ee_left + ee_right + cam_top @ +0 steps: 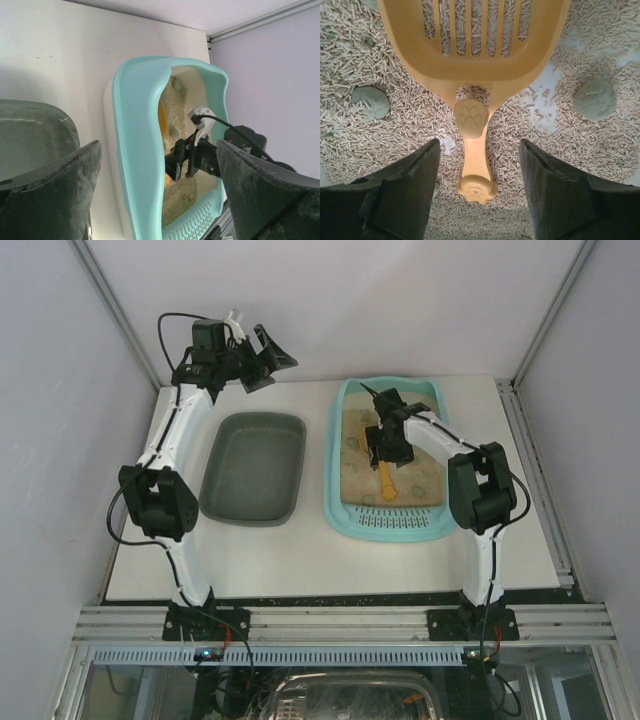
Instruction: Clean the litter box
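With the scoop flat [386, 480] under my downward right gripper, my left gripper should steady the scoop's slotted head [474, 65] while my right gripper retakes the handle at a slant.
The light-turquoise litter box [337, 470] lies right of centre, with beige pellet litter and a slotted grate at its near end. A yellow slotted scoop [388, 483] rests on the litter. My right gripper [385, 445] hangs low inside the box. In the right wrist view its jaws are open on either side of the scoop handle [476, 165], with gaps on both sides. Grey-green clumps [370, 103] [594, 98] lie left and right of the scoop. My left gripper [265, 360] is raised at the back left, open and empty, looking toward the litter box [137, 150].
A smaller dark grey-green tray [253, 468] sits left of the litter box and looks empty. Grey walls close in the table on three sides. A metal rail [340, 620] runs along the near edge by the arm bases.
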Robot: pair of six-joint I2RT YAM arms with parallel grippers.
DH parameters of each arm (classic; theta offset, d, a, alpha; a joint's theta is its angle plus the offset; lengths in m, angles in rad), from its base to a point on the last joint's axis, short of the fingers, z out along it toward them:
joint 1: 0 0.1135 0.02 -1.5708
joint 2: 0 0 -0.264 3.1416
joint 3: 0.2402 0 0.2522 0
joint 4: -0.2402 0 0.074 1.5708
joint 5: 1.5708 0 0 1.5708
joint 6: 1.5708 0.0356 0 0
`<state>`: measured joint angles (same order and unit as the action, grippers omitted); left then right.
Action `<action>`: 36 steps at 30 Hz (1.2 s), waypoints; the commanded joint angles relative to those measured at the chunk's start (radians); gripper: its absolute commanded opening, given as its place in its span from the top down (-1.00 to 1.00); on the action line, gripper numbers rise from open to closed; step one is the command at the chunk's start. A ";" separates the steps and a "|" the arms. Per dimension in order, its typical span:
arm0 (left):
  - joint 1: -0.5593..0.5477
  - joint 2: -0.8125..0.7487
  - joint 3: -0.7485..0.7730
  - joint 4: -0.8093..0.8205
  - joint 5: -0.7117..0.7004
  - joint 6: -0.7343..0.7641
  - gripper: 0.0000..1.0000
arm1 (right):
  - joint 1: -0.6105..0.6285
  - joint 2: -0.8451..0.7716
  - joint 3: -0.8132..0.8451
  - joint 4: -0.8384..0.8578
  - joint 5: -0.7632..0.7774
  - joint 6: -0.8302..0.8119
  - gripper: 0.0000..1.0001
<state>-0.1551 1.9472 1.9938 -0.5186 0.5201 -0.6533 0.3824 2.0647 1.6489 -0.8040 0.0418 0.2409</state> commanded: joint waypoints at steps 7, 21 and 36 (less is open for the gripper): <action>-0.032 -0.028 0.025 0.083 -0.003 -0.083 -0.99 | 0.034 0.027 -0.038 0.084 -0.033 0.020 -0.09; -0.046 -0.141 -0.148 0.095 0.029 -0.023 -0.99 | 0.032 0.043 -0.049 0.074 -0.004 0.000 1.00; -0.111 -0.137 -0.073 -0.031 0.089 0.203 -1.00 | 0.009 -0.222 0.065 -0.121 0.035 -0.029 1.00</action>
<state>-0.2607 1.8595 1.9144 -0.5537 0.5892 -0.5022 0.3859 1.9736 1.6581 -0.8650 0.0486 0.2260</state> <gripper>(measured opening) 0.996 0.178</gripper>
